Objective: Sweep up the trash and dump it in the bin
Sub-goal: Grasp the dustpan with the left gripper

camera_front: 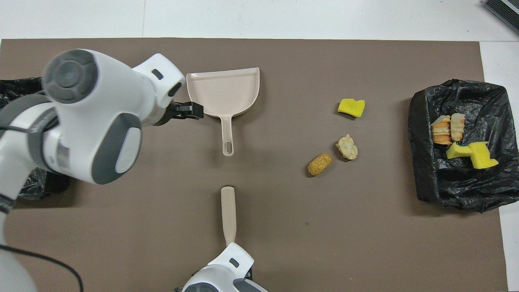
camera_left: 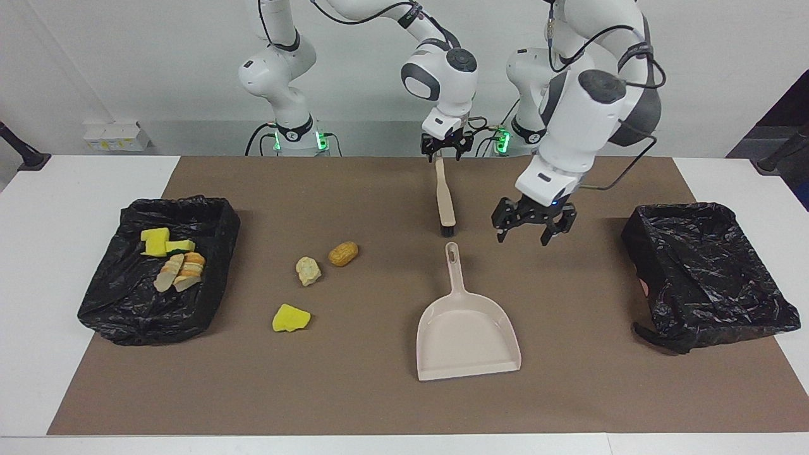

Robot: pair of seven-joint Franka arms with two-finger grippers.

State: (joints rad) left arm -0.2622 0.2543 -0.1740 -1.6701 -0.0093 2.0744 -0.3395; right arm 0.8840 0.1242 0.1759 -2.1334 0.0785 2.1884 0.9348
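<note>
The dustpan's wide edge (camera_front: 224, 72) is pointing past the loose trash. Next, my left gripper grabs the dustpan's handle (camera_front: 227, 137) and turns that edge to the trash before my right gripper sweeps.
Three pieces of trash lie loose on the brown mat: a yellow sponge piece (camera_left: 291, 318) (camera_front: 351, 107), a cream chunk (camera_left: 308, 270) (camera_front: 347, 147) and an orange-brown lump (camera_left: 342, 253) (camera_front: 320, 164). Several more pieces (camera_left: 172, 260) lie in the black-lined bin (camera_left: 126, 303) at the right arm's end. The beige dustpan (camera_left: 466, 335) (camera_front: 223, 91) lies mid-table. The brush (camera_left: 445, 202) (camera_front: 228, 215) lies nearer the robots, in line with the dustpan's handle. My right gripper (camera_left: 446, 153) is open, astride the brush handle's end. My left gripper (camera_left: 532, 237) (camera_front: 194, 111) hovers open over the mat beside the dustpan's handle.
A second black-lined bin (camera_left: 708, 272) stands at the left arm's end of the mat with nothing showing in it. The loose trash lies between the dustpan and the bin that holds the other pieces. White table edges border the mat.
</note>
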